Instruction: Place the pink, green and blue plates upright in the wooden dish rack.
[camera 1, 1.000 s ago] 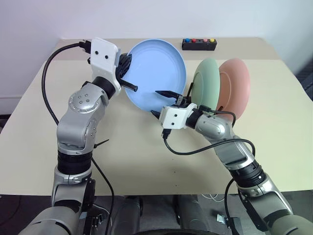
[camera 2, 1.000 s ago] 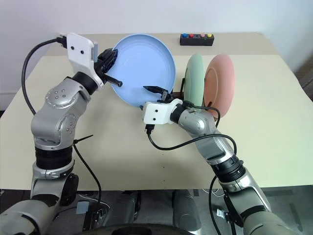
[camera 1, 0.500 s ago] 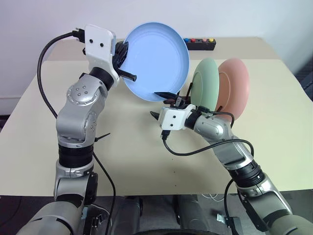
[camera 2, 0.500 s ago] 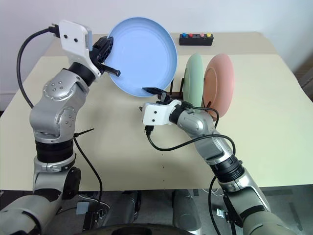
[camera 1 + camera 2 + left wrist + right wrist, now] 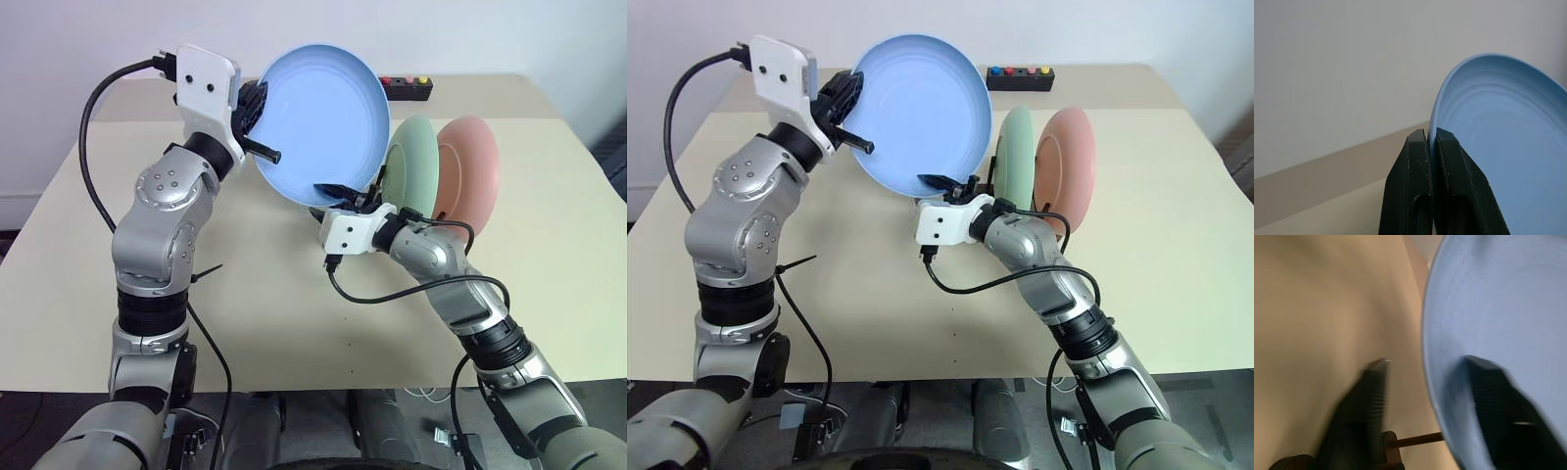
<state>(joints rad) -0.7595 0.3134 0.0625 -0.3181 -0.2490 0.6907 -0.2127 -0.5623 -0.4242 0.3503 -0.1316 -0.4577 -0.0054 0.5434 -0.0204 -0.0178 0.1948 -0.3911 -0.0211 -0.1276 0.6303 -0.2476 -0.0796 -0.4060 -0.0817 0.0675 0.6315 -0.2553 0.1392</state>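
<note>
The plate's lower rim (image 5: pixel 312 204) should go over to my right gripper, because my left gripper has the blue plate crooked (image 5: pixel 323 122) to the rack. My right gripper should then turn the plate before lowering it.
The blue plate (image 5: pixel 323 117) hangs tilted in the air over the table's middle. My left gripper (image 5: pixel 1431 139) is shut on its left rim. My right gripper (image 5: pixel 1425 361) is at the plate's lower rim, open, with one finger (image 5: pixel 1364 396) outside the rim and the other on the plate's inner face. A gap still shows beside the outer finger. The green plate (image 5: pixel 416 162) and the pink plate (image 5: pixel 475 166) stand upright side by side in the wooden dish rack (image 5: pixel 1410 439), just right of the blue plate. The plates and my right arm hide most of the rack.
A small black box with coloured buttons (image 5: pixel 1021 78) sits at the table's far edge behind the plates. Bare tabletop (image 5: pixel 265 294) stretches in front of and to the left of the rack. A wall rises behind the table.
The blue plate has risen and shifted slightly right in my left gripper. My right gripper's fingers have narrowed around the plate's lower rim.
</note>
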